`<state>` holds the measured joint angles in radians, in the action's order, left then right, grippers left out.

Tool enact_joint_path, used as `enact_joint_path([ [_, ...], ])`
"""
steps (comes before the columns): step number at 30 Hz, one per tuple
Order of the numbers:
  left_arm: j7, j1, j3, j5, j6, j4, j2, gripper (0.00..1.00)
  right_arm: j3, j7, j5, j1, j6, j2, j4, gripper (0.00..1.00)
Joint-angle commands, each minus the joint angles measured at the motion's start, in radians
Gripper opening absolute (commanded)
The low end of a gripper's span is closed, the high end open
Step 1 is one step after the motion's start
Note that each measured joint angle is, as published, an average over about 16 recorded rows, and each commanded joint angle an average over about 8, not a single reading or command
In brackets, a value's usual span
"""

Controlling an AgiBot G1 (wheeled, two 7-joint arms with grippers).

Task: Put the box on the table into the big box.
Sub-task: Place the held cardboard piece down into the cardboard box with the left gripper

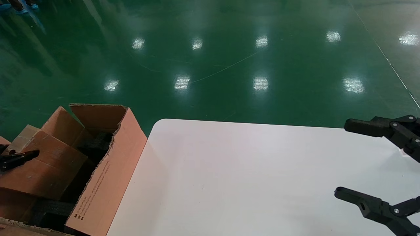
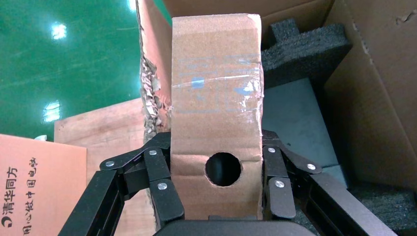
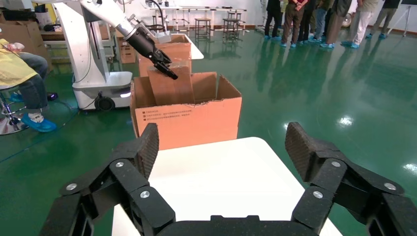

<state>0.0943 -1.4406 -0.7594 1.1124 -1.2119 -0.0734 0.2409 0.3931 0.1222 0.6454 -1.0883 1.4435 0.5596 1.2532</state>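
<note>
The box is hanging high and at a slant against the big box's ragged edge [image 2: 149, 93], so the robot's left gripper should move it back toward the big box's middle [image 1: 77, 179] and lower it before opening.
My left gripper [image 1: 19, 157] [image 2: 216, 142] is shut on the box [image 2: 216, 73], a small flat brown box with a round hole and taped seams. It holds the box upright over the open big box [image 1: 108, 177], whose black foam lining [image 2: 305, 49] shows below. In the right wrist view the box [image 3: 169, 86] hangs in the big box's [image 3: 189, 120] opening. In the head view the box [image 1: 49, 164] lies partly inside the carton. My right gripper [image 1: 343, 158] [image 3: 222, 147] is open and empty above the table [image 1: 246, 180] at its right side.
The big box stands against the table's left edge with ragged flaps up. Green floor lies beyond the table. In the right wrist view a seated person [image 3: 19, 73], a white wheeled machine [image 3: 93, 73], more cartons [image 3: 172, 49] and standing people [image 3: 319, 19] are behind.
</note>
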Motion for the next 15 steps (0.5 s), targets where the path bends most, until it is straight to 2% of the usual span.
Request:
enact_joint_path([
  [1, -0.004, 0.007, 0.000, -0.001, 0.007, -0.002, 0.001, 0.00, 0.000, 0.000, 0.000, 0.000, 0.000, 0.000, 0.000, 1.00],
  [15, -0.008, 0.077, 0.037, -0.059, 0.025, 0.072, 0.069, 0.00, 0.000, 0.000, 0.000, 0.000, 0.000, 0.000, 0.000, 1.00],
])
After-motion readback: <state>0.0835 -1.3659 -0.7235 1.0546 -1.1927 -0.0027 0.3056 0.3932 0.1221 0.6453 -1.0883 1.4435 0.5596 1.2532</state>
